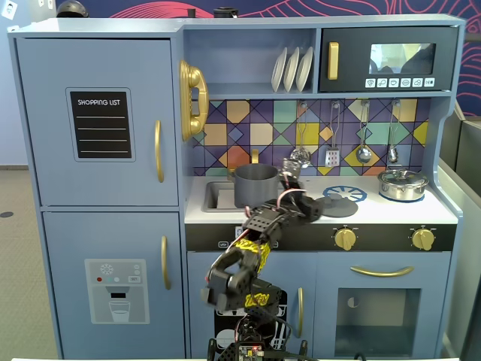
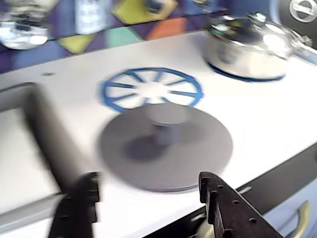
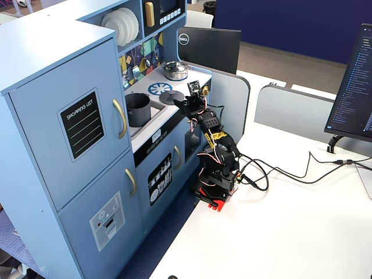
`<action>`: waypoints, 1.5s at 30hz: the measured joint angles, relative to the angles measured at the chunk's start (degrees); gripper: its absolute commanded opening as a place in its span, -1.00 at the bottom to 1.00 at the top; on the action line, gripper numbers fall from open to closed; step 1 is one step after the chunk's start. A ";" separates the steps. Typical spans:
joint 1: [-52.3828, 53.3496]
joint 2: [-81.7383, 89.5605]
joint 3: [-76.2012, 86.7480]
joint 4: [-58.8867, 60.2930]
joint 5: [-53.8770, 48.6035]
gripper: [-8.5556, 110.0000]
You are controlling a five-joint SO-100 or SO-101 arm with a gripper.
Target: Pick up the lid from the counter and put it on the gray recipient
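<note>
The lid [image 1: 339, 206] looks about the same width as the gray recipient's open rim [image 1: 256, 171], so the lid will sit level across that rim when I lower it.
The lid [image 2: 166, 153] is a flat dark-gray disc with a small central knob. It lies flat on the white counter, just in front of the blue burner ring [image 2: 151, 89]. It also shows in both fixed views [image 1: 336, 204] [image 3: 172, 96]. The gray recipient [image 1: 255, 185] is a tall dark-gray pot standing in the sink to the lid's left in a fixed view, and it shows in the other fixed view too [image 3: 138, 109]. In the wrist view it is out of sight [image 2: 54, 139]. My gripper [image 2: 148, 186] is open and empty at the counter's front edge, just short of the lid, with one finger on each side.
A shiny silver pot [image 2: 247, 44] with its lid on stands on the right burner [image 1: 402, 184]. Utensils hang on the tiled back wall [image 1: 364, 154]. The counter's front edge and knobs [image 1: 345, 238] lie below the gripper. A monitor [image 3: 209, 49] stands beside the kitchen.
</note>
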 measured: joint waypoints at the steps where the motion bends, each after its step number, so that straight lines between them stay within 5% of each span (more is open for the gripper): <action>1: 0.62 -1.23 0.53 -2.64 0.18 -0.43; 7: 2.64 -10.11 0.79 -14.33 3.08 -0.23; 21: 2.90 -31.11 -3.43 -30.41 3.96 -0.23; 45: 1.58 -47.29 -14.06 -34.80 3.87 -0.33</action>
